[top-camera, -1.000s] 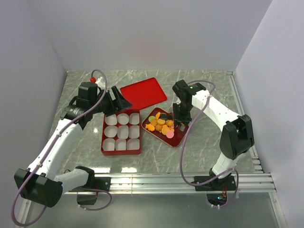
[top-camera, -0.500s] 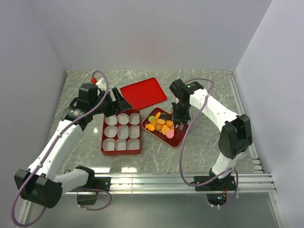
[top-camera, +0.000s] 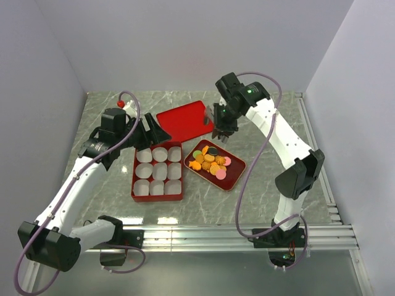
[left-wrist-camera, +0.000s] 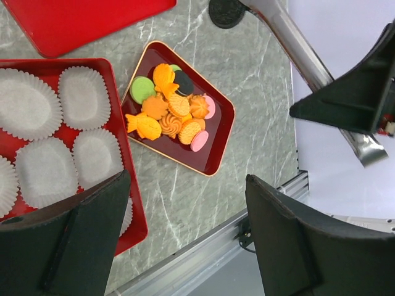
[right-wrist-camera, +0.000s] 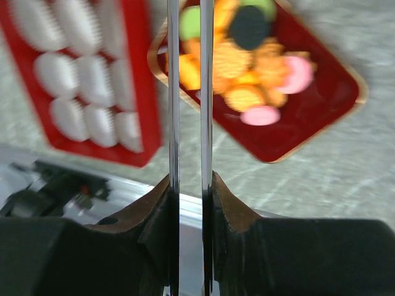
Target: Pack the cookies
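I should continue to move my right gripper to the box's far cup (top-camera: 174, 153) beside the tray and let go there, because that cup is empty and there is a black cookie in the tongs (left-wrist-camera: 226, 12).
The cookies (top-camera: 212, 161) are piled in a small dark-red tray (top-camera: 233, 177): orange, green, pink and black pieces. They also show in the left wrist view (left-wrist-camera: 173, 111) and, blurred, in the right wrist view (right-wrist-camera: 247, 68). My right gripper (top-camera: 221, 123) hangs above the tray's far edge, shut on metal tongs (right-wrist-camera: 173, 92) whose two blades run up between its fingers. The blade tips are cut off, but the left wrist view shows a round black cookie at them. My left gripper (top-camera: 150, 131) is open and empty, over the far edge of the red box (top-camera: 134, 179).
The red box holds several white paper cups (top-camera: 159, 171), with nothing in those that show. Its flat red lid (top-camera: 185, 120) lies behind it on the marble table. A metal rail (top-camera: 247, 234) runs along the near edge. Grey walls close in both sides.
My right arm has risen and swung back-left from low over the tray, taking the tongs along. The left arm has stayed put.
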